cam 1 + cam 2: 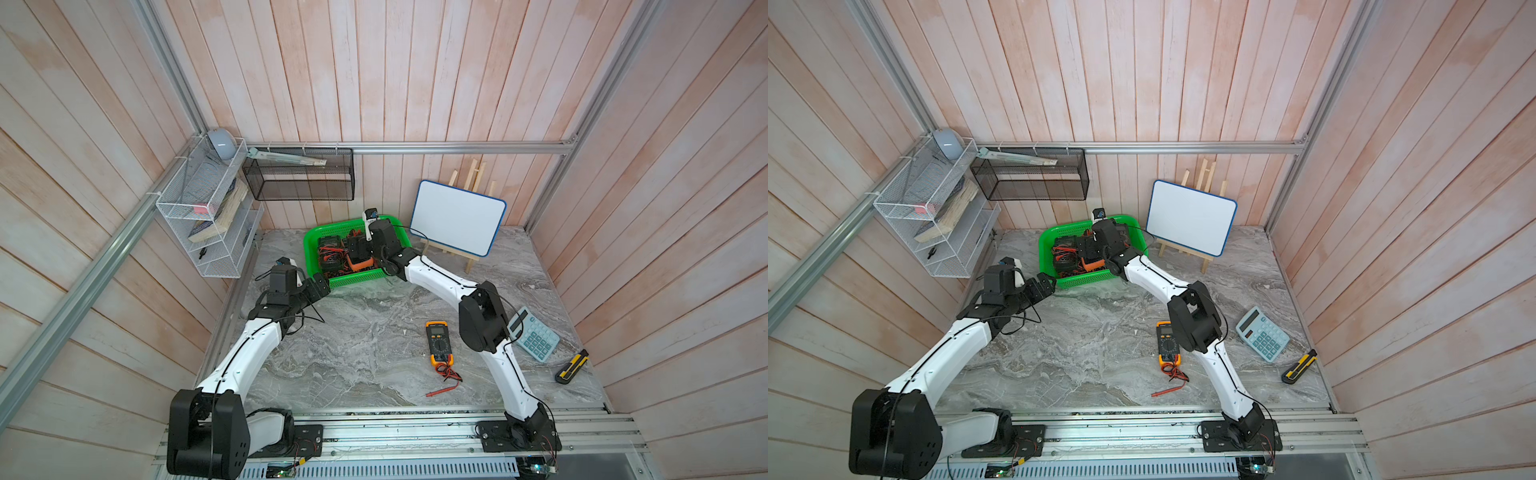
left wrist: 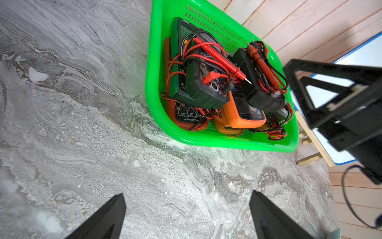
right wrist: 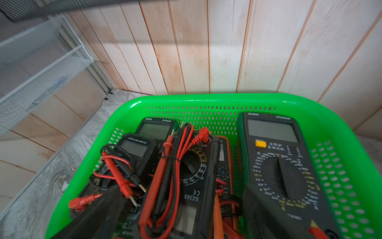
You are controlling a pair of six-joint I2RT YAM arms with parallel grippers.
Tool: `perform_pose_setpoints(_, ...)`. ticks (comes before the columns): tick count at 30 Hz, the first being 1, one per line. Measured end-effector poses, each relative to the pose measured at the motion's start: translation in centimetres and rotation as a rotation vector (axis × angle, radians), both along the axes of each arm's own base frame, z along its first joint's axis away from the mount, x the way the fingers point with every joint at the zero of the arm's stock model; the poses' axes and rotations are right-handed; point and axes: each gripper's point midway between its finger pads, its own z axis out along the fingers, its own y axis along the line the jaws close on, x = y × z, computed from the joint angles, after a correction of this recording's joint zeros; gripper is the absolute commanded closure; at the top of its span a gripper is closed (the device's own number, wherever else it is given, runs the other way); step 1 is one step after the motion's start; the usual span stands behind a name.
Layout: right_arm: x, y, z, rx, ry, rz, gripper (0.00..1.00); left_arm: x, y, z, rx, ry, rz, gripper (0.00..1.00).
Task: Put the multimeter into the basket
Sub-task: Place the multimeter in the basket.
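The orange-and-black multimeter's body is clear of its trailing leads [image 1: 449, 372], so my right gripper should stay open, move toward the dial [image 1: 441, 346] next and close across the body.
The bright green basket [image 1: 309, 249] [image 1: 1044, 253] [image 2: 151, 82] [image 3: 206, 99] stands at the back of the table and holds several multimeters tangled with red and black leads. My right gripper [image 1: 357, 249] [image 1: 1090, 253] [image 3: 182, 207] hangs over them, open. A black multimeter [image 3: 192, 186] lies between its spread fingers without being gripped. An orange-and-black multimeter [image 1: 438, 343] [image 1: 1169, 343] lies on the table by the right arm, its leads trailing forward. My left gripper [image 1: 322, 286] [image 1: 1046, 286] [image 2: 187, 207] is open and empty over bare table at the basket's front left corner.
A whiteboard on a wooden easel [image 1: 457, 218] stands right of the basket. A blue calculator [image 1: 534, 334] and a yellow-black utility knife [image 1: 572, 365] lie at the right. A white wire rack [image 1: 203, 224] and a black mesh bin [image 1: 299, 174] hang on the walls.
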Motion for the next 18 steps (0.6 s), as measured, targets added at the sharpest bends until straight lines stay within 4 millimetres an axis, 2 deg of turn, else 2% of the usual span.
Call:
perform_pose_setpoints(5, -3.3, -3.1, 4.5, 0.039, -0.046, -0.006, 0.02, 0.1, -1.0, 0.6, 0.001, -0.013, -0.027, 0.00)
perform_pose_setpoints(8, -5.8, -5.8, 5.8, 0.049, -0.055, -0.020, 0.02, -0.2, -2.1, 0.7, 0.001, -0.018, -0.056, 0.00)
perform_pose_setpoints(12, -9.4, -9.7, 4.2, 0.035, -0.010, -0.048, 0.02, -0.9, -4.6, 1.2, -0.004, -0.030, -0.120, 0.00)
perform_pose_setpoints(18, -14.1, -15.4, -1.1, -0.022, 0.125, -0.113, 0.02, -3.0, -9.8, 1.1, -0.016, -0.026, -0.247, 0.00)
